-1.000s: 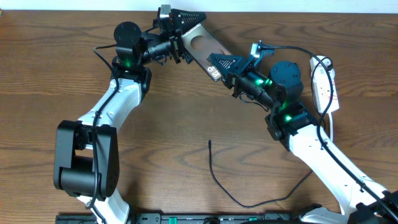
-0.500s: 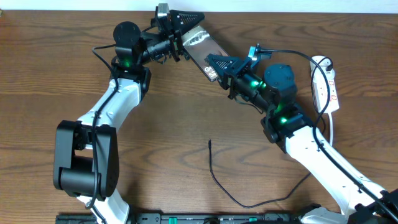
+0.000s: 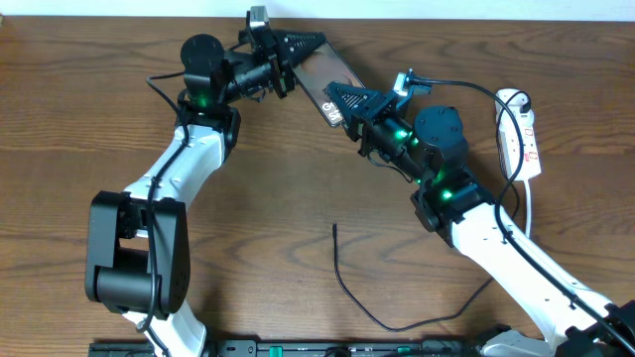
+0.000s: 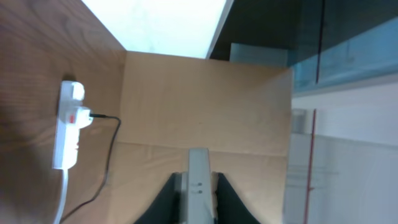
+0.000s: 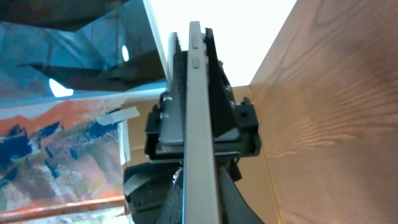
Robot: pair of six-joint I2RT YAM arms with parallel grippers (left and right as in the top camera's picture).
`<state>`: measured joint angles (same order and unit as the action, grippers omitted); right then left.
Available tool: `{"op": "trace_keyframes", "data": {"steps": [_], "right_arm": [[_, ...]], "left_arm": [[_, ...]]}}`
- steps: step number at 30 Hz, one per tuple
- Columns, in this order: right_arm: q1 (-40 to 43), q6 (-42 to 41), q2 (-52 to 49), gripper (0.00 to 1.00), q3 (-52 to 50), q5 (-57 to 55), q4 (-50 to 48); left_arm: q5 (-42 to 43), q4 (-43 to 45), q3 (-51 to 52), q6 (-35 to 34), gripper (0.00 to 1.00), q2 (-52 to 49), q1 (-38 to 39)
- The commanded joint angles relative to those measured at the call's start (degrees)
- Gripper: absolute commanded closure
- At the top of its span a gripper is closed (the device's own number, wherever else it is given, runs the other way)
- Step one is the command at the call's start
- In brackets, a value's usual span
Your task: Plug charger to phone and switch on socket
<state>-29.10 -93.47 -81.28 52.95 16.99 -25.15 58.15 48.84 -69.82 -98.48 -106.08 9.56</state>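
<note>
My right gripper should leave the phone [image 3: 325, 77] to my left gripper and take the charger's plug [image 3: 335, 236], because both grippers are holding the phone while the charger lies loose.
The phone [image 3: 325, 69] is held off the table at the back, broad side up between both grippers. My left gripper [image 3: 314, 43] is shut on its far end; in the left wrist view the phone's grey edge [image 4: 199, 165] sits tight between the black fingers [image 4: 168, 199]. My right gripper [image 3: 337, 97] is shut on the near end, where the phone edge [image 5: 200, 106] runs up the right wrist view. The charger [image 3: 342, 283] lies loose on the table, its plug tip [image 3: 334, 227] pointing away. The white socket [image 3: 518, 134] lies at the right and also shows as the socket [image 4: 68, 127].
A thin black cable [image 4: 112, 149] runs from the socket's side across the table. The socket's white cord [image 3: 528, 203] trails toward the front. Both arm bases and a black rail [image 3: 298, 347] line the front edge. A tan board [image 4: 205, 106] stands beyond the table's end.
My left gripper has closed on the phone's far end. The phone has shifted a little left, and the right arm with it.
</note>
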Motion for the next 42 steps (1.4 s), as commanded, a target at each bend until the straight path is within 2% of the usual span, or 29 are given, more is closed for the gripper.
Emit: {"op": "trace_keyframes", "data": {"steps": [1, 10, 11, 13, 14, 21, 24, 29, 36, 42], "right_arm": [[-0.5, -1.2, 0.5, 0.99, 1.1, -0.6, 0.3], [-0.6, -0.5, 0.5, 0.97, 1.1, -0.6, 0.3], [-0.6, -0.2, 0.5, 0.87, 1.1, -0.6, 0.3], [-0.6, 0.8, 0.5, 0.48, 1.1, -0.3, 0.3], [-0.6, 1.9, 0.5, 0.01, 1.1, -0.3, 0.3], [0.9, 8.9, 0.5, 0.01, 1.1, 4.2, 0.4], [2.4, 12.5, 0.5, 0.01, 1.0, 8.4, 0.9], [4.9, 23.2, 0.5, 0.01, 1.0, 16.4, 3.5], [4.2, 35.8, 0.5, 0.01, 1.0, 19.0, 16.1], [-0.3, 45.0, -2.1, 0.01, 1.7, 16.5, 31.0]], "left_arm": [[1.2, 1.0, -0.8, 1.0, 0.92, 1.3, 0.5], [1.2, 1.0, -0.8, 1.1, 0.93, 1.3, 0.5], [1.2, 1.0, -0.8, 1.1, 0.92, 1.3, 0.5], [1.4, 1.0, -0.8, 1.1, 0.93, 1.3, 0.5], [1.4, 1.0, -0.8, 1.1, 0.92, 1.3, 0.5], [4.5, 1.0, -0.8, 1.1, 0.93, 1.3, -3.6], [7.8, 1.0, -0.8, 1.1, 0.93, 1.3, -7.4], [16.2, 1.0, -0.8, 3.5, 0.93, 1.3, -15.4], [27.6, 1.0, -0.8, 9.1, 0.93, 1.3, -24.2], [31.5, 1.0, -0.8, 13.8, 0.93, 1.3, -27.0]]}}
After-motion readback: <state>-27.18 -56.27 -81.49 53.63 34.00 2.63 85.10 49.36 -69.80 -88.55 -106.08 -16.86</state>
